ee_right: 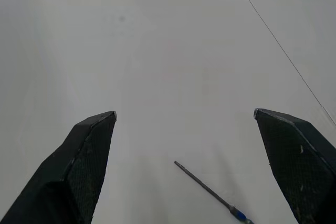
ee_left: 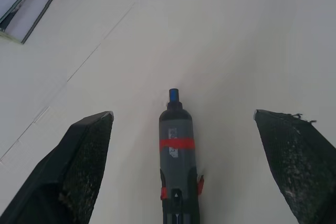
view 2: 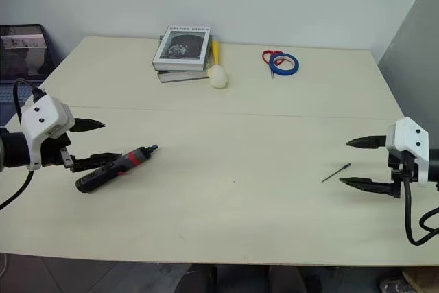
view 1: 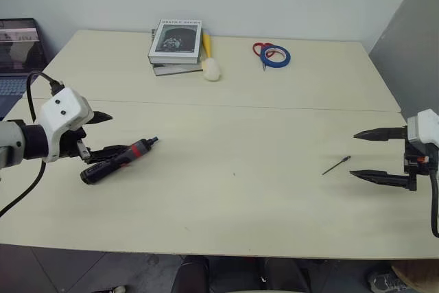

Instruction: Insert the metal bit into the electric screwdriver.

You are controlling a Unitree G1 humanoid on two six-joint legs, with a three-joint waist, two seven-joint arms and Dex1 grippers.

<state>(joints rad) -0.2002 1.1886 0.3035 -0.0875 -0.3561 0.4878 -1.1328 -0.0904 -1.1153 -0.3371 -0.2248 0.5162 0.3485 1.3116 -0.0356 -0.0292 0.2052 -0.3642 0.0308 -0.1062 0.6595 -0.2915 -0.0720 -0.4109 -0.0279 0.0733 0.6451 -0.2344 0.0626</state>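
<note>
The electric screwdriver's tip ends (view 1: 121, 160) in a short blunt collar (view 1: 153, 141). I expect to see an empty socket facing up when I turn the screwdriver upright.
The electric screwdriver (view 1: 118, 159), black with a red band, lies on the pale table (view 1: 233, 190) at the left, its tip toward the middle. My left gripper (view 1: 104, 134) hangs open just above it, its two fingers spread to either side of the tool's body (ee_left: 177, 156) and apart from it. The metal bit (view 1: 337, 165), a thin dark rod, lies on the table at the right. My right gripper (view 1: 363, 154) stands open just right of the bit, fingers wide, and the bit (ee_right: 210, 192) lies on the table between them, untouched.
At the table's far side lie a stack of books (view 1: 176, 46), a pale yellow object (view 1: 210, 65), and red-handled scissors with a blue tape ring (view 1: 273, 54). A laptop (view 1: 17, 53) stands off the left edge. A grey wall (view 1: 411, 53) rises at the right.
</note>
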